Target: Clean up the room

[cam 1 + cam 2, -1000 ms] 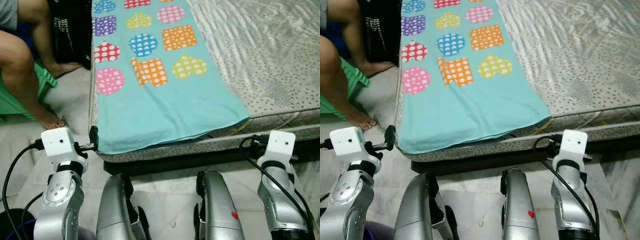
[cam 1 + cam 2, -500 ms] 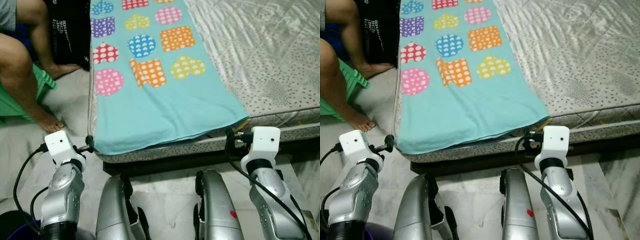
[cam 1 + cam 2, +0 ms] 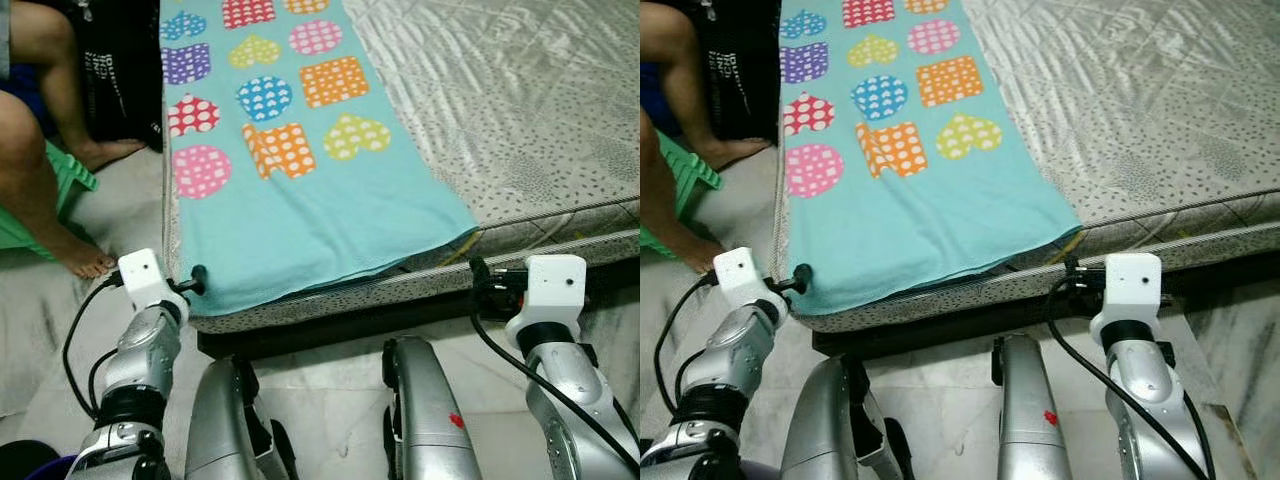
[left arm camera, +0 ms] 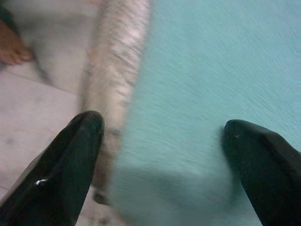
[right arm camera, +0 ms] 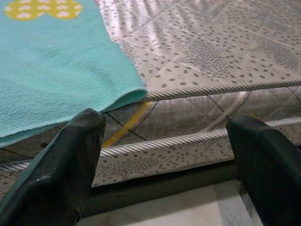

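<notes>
The nearer orange square (image 3: 265,152) is buckled at one edge, so I expect the teal blanket (image 3: 275,232) to become flat there when I pull the blanket's near corner outward.
A teal blanket (image 3: 300,200) printed with dotted coloured shapes lies flat along the left side of a grey quilted mattress (image 3: 520,120). My left gripper (image 4: 164,141) is open at the blanket's near-left corner (image 3: 195,300); one finger hangs beside the mattress edge, the other over the teal cloth. My right gripper (image 5: 164,141) is open too, level with the mattress side (image 5: 188,146), just short of the blanket's near-right corner (image 5: 131,94). Nothing is held between either pair of fingers.
A person's bare legs (image 3: 40,130) and a green stool (image 3: 30,215) are on the pale floor left of the bed, with a black bag (image 3: 120,70) against the bed's side. My own silver legs (image 3: 225,420) stand close to the dark bed base (image 3: 330,325).
My left arm has reached forward, bringing its gripper up to the blanket's near-left corner. The right gripper stays near the mattress front edge. The whole picture has shifted a little.
</notes>
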Motion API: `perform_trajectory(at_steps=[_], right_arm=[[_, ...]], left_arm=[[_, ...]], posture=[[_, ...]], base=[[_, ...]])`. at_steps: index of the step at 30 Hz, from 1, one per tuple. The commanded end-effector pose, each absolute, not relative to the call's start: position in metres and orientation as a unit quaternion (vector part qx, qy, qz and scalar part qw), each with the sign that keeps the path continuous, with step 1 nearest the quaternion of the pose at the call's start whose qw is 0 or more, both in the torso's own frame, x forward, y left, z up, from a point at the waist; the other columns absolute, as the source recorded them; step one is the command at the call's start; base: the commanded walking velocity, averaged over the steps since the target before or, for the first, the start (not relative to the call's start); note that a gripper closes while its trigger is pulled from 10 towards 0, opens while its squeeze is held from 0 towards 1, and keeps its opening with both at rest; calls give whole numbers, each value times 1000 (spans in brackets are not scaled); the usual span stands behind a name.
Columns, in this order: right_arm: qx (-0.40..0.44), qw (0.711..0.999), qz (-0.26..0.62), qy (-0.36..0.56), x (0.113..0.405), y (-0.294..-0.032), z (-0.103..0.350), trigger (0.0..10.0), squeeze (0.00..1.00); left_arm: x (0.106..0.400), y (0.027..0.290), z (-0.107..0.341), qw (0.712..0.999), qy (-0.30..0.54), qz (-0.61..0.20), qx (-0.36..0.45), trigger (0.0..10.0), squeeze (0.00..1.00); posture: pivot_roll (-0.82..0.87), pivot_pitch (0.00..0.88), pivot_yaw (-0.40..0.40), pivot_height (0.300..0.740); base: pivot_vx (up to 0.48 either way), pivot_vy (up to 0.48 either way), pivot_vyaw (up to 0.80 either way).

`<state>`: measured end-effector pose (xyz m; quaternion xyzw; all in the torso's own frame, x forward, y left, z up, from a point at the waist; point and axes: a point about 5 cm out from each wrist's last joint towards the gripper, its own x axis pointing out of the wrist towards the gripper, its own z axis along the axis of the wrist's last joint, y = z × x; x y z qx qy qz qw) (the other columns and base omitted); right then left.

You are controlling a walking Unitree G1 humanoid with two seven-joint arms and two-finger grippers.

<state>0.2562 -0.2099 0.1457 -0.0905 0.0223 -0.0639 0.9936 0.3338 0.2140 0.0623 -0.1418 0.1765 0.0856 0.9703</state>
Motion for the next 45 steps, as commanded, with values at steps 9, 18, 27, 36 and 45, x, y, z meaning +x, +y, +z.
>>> perform_trajectory(at_steps=[9, 18, 27, 36, 45], right_arm=[[-101, 993, -56, 19, 255, -208, 150, 10000, 0], [-102, 993, -61, 21, 257, -210, 149, 10000, 0], [-102, 993, -65, 21, 259, -211, 149, 10000, 0], [-100, 992, -68, 20, 261, -211, 149, 10000, 0], [-100, 992, -70, 20, 262, -211, 149, 10000, 0]], left_arm=[[323, 219, 37, 959, 231, 80, -139, 0, 0], [320, 235, 36, 956, 233, 108, -142, 0, 0], [320, 246, 39, 956, 223, 124, -144, 0, 0], [320, 273, 52, 958, 195, 168, -125, 0, 0], [317, 285, 55, 956, 192, 187, -121, 0, 0]], posture=[[-260, 245, 100, 547], [-256, 244, 99, 547], [-254, 243, 99, 547], [-251, 243, 100, 547], [-251, 243, 100, 547]], base=[[0, 0, 0], [0, 0, 0], [0, 0, 0], [0, 0, 0], [0, 0, 0]])
